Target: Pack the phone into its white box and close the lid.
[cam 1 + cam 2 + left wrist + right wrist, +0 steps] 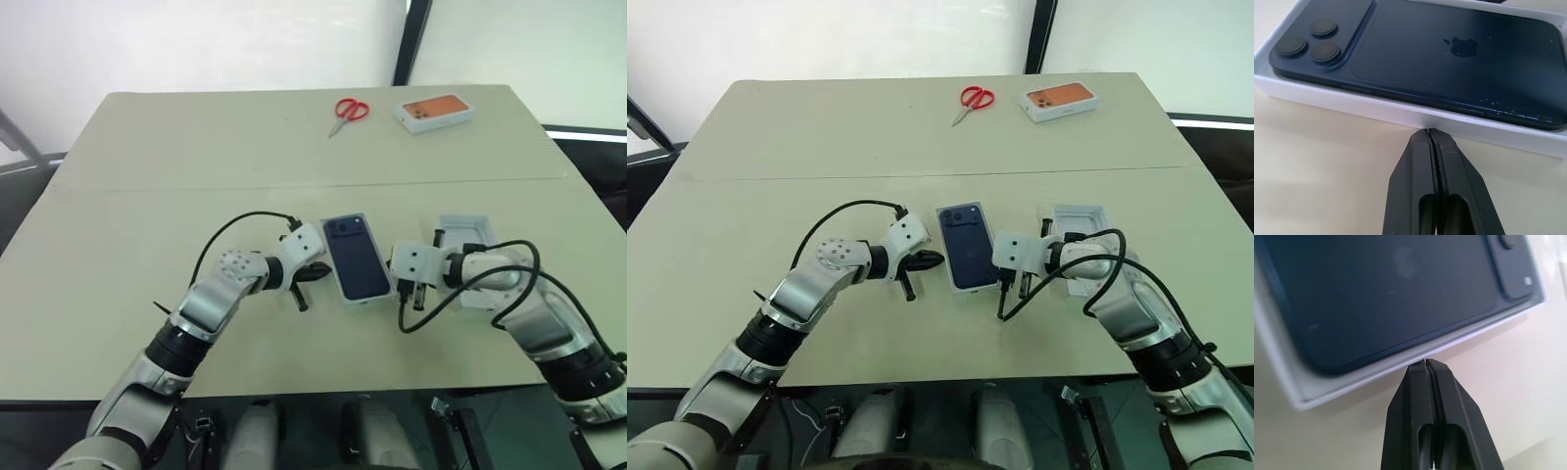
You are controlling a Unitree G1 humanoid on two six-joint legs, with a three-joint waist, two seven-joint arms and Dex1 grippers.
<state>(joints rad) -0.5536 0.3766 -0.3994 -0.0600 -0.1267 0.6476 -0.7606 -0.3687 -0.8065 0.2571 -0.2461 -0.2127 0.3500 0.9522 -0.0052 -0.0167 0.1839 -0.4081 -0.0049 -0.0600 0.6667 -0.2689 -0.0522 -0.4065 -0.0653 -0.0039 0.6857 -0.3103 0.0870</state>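
The lid (464, 230) lies open side up beside the white box, so my right gripper should leave the box's side, grip the lid by one side (491, 227) and turn it over.
The dark navy phone (355, 257) lies back up in the white box (1400, 113) at the middle of the table, with its camera cluster at the far end. My left gripper (1427, 131) is shut and empty, its tip against the box's left wall. From the other side, my right gripper (1426, 362) is also shut and empty, its tip at the box's right wall. A white rectangular piece with a raised rim (1080, 217) lies right of the box, partly under my right arm. I cannot tell whether it is the lid.
Red-handled scissors (348, 112) and an orange-topped white box (435, 112) sit near the table's far edge. Black cables loop over both wrists.
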